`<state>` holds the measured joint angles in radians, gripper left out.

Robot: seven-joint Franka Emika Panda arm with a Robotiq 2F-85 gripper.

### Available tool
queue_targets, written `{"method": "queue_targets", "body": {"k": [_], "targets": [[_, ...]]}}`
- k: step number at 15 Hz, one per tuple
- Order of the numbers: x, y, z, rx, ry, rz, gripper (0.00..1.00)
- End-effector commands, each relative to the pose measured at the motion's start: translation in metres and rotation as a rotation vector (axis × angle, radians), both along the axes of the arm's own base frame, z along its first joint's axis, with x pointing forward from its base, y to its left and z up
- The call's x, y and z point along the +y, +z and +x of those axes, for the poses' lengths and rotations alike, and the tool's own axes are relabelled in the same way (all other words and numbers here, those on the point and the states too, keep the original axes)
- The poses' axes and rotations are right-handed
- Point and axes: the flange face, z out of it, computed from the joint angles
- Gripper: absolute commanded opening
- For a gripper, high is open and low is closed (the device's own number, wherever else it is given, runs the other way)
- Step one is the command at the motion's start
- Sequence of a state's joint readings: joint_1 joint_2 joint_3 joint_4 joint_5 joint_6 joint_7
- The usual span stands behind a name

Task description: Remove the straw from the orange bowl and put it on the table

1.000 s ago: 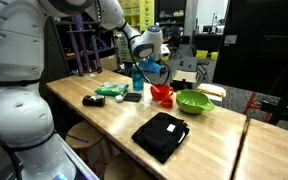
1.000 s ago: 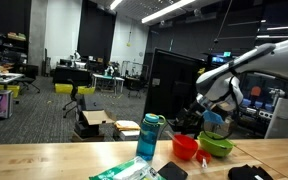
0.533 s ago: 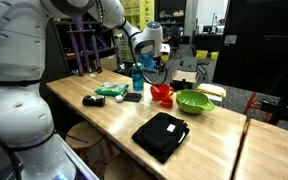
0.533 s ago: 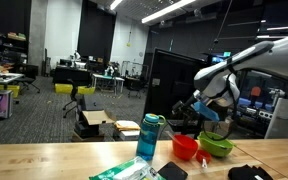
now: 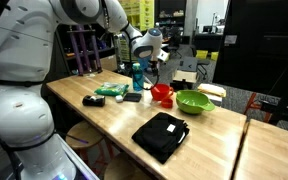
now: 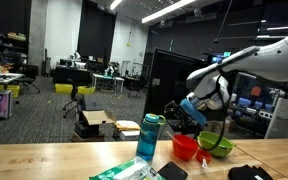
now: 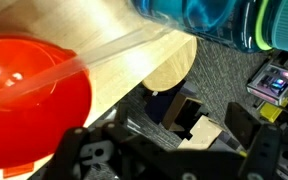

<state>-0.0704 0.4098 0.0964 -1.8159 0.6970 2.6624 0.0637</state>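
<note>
My open gripper is hanging past the table's far edge (image 7: 124,96), clear of the straw. I should bring it back and turn it so that its fingers are on both sides of the straw's raised end (image 7: 144,38).
The orange-red bowl (image 7: 29,100) fills the left of the wrist view and stands on the pale wood table (image 7: 114,55). A clear straw (image 7: 94,58) rests in it, slanting out over the rim toward the blue bottle (image 7: 199,20). The gripper (image 7: 169,140) has its dark fingers wide apart with nothing between them, out past the table's far edge over the floor. In both exterior views the gripper (image 5: 154,62) (image 6: 177,112) hangs above and beside the bowl (image 5: 162,94) (image 6: 185,147), close to the bottle (image 5: 137,75) (image 6: 149,137). The straw is thin but shows there too, slanting up out of the bowl.
A green bowl (image 5: 194,101) (image 6: 217,144) sits next to the orange one. A black cloth (image 5: 161,136) lies near the table's front edge. A green packet (image 5: 111,90) and small dark items (image 5: 93,100) lie by the bottle. Cardboard boxes (image 7: 199,125) stand on the floor.
The gripper has moved from over the orange bowl toward the bottle and the table's far edge. The bowl, straw and other objects have stayed put.
</note>
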Motion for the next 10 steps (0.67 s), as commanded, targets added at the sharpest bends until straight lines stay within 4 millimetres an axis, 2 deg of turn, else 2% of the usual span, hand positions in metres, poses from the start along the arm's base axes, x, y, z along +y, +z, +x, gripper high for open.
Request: {"method": "queue_targets", "body": {"k": [1,6,10], "targets": [[0.009,0.005,0.009,0.024,-0.107,0.105,1.0],[0.022,0.024,0.007,0.046,-0.165,0.168,1.0],[0.015,0.024,-0.002,0.097,-0.219,0.207,1.0]]}}
